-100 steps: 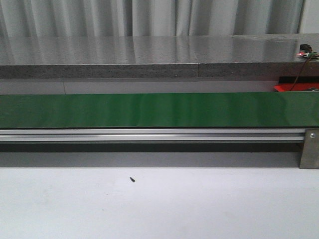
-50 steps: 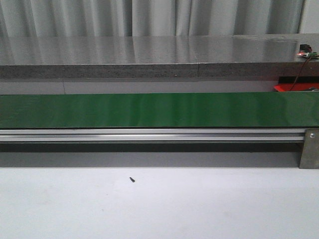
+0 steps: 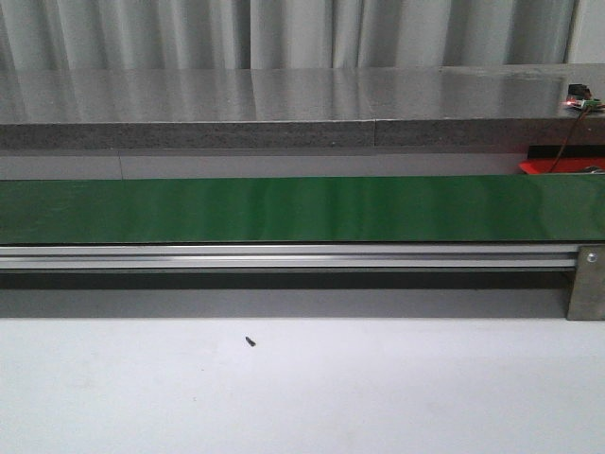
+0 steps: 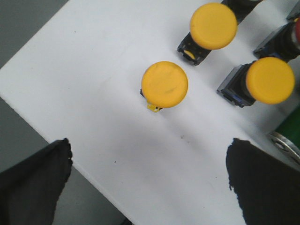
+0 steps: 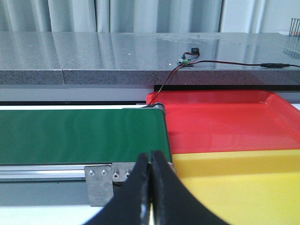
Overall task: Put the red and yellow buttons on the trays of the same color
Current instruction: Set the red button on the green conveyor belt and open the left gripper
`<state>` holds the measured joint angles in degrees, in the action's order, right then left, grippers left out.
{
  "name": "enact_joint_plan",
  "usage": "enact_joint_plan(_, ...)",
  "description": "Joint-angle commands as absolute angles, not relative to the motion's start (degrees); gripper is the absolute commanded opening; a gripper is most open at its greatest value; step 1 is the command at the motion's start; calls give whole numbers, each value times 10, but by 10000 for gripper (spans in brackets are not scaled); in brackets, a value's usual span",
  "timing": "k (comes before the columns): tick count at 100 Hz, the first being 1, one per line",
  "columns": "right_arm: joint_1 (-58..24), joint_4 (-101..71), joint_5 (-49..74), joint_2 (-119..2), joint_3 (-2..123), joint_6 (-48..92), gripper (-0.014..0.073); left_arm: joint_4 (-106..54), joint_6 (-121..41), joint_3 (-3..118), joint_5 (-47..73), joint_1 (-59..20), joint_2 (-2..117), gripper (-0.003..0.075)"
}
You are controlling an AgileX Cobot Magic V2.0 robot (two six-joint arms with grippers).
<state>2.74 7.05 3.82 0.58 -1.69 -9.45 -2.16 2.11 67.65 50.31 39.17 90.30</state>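
Observation:
The green conveyor belt (image 3: 302,210) is lying flat along its rail. The yellow button (image 4: 164,85) will therefore move along upright when I put it on the belt.
Three yellow buttons stand on the white table in the left wrist view: one nearest (image 4: 164,84), one farther off (image 4: 213,26) and one to its side (image 4: 270,80). A dark button body with a red rim (image 4: 286,41) is cut off by the frame's edge. My left gripper (image 4: 149,144) hangs open above the bare table short of the nearest yellow button, holding nothing. In the right wrist view, my right gripper (image 5: 150,157) is shut and empty, in front of the red tray (image 5: 225,117) and the yellow tray (image 5: 243,187). Neither gripper shows in the front view.
The green conveyor belt (image 3: 284,210) runs across the front view on an aluminium rail (image 3: 284,256), ending beside the trays (image 5: 79,136). A grey stone counter (image 3: 284,104) lies behind, with a small wired board (image 5: 188,55). The table's edge (image 4: 61,140) lies near my left fingers.

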Motion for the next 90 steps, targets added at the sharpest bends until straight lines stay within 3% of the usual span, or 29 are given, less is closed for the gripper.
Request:
enact_joint_plan(1,31,74,-9,16,-6,-92,-67,-17,17,690,475,399,905,638)
enact_joint_plan(90,31,74,-9,16,-6,-92,-67,-84,-42,697,340,399,1040,637)
